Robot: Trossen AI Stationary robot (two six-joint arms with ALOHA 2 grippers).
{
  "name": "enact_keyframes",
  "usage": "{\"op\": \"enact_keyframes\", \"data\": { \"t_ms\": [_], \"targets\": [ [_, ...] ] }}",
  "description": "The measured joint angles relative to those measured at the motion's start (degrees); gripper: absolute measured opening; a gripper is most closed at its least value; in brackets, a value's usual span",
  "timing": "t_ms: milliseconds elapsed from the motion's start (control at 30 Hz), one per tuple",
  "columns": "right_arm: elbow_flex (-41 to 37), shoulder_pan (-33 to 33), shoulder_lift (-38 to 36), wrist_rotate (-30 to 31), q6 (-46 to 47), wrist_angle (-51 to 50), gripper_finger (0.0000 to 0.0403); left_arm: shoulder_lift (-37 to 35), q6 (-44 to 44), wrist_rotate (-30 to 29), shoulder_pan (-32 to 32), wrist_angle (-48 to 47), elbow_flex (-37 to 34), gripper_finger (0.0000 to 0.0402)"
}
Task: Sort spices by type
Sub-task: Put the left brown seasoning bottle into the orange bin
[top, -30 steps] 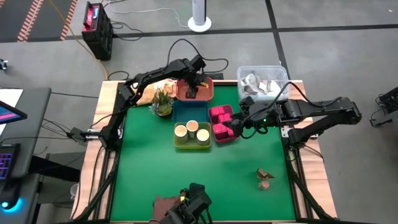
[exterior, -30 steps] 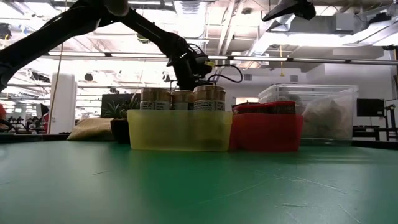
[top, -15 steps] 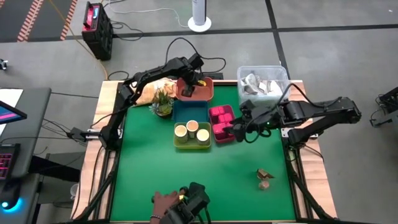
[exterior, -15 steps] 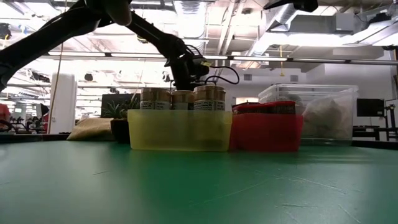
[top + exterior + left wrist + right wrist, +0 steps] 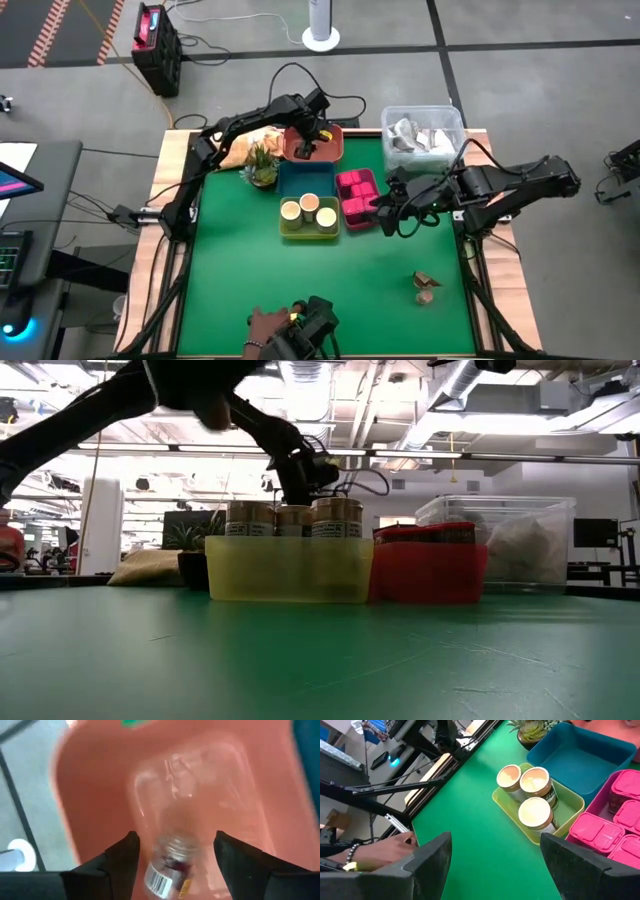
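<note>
The small clear bottle [image 5: 167, 874] is at a slant between the open fingers of the robot's left gripper, so next the gripper turns to line up with it and close just under the bottle's neck [image 5: 173, 861].
My left gripper [image 5: 305, 142] hangs open over the salmon tray [image 5: 332, 152]. In the left wrist view a small clear bottle [image 5: 169, 867] with a barcode label shows between its fingers [image 5: 176, 838], with a gap on each side. My right gripper [image 5: 384, 212] is open just right of the pink tray [image 5: 356, 196], with nothing between its fingers [image 5: 495, 840]. Square containers with magenta lids [image 5: 625, 785] fill the pink tray. Three tan jars [image 5: 532, 785] stand upright in the yellow-green tray [image 5: 300, 231]. Brown lumps [image 5: 425, 285] lie on the green mat near the right edge.
An empty teal tray [image 5: 306, 180] sits between the salmon and yellow-green trays. A small potted plant [image 5: 262, 165] stands left of it. A clear bin [image 5: 422, 130] holds crumpled stuff at the far right. A person's hand [image 5: 262, 322] rests at the near edge.
My right gripper has drawn back from over the pink tray toward the table's right edge and risen a little. The person's hand at the near edge has shifted slightly.
</note>
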Motion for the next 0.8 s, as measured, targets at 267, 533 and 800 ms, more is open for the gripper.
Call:
{"op": "enact_keyframes", "data": {
  "t_ms": [267, 533, 800],
  "targets": [
    [0.0, 0.0, 0.0, 0.1, 0.7, 0.0, 0.0327, 4.2, 1.5, -2.5, 0.1, 0.7, -0.1, 0.0234],
    [0.0, 0.0, 0.0, 0.3, 1.5, 0.0, 0.0327, 4.7, 1.8, -5.0, 0.2, 1.2, 0.0, 0.0192],
    [0.0, -0.2, 0.0, 0.4, 0.9, 0.0, 0.0327, 4.7, 1.3, -6.4, 0.4, 1.0, 0.0, 0.0136]
  ]
}}
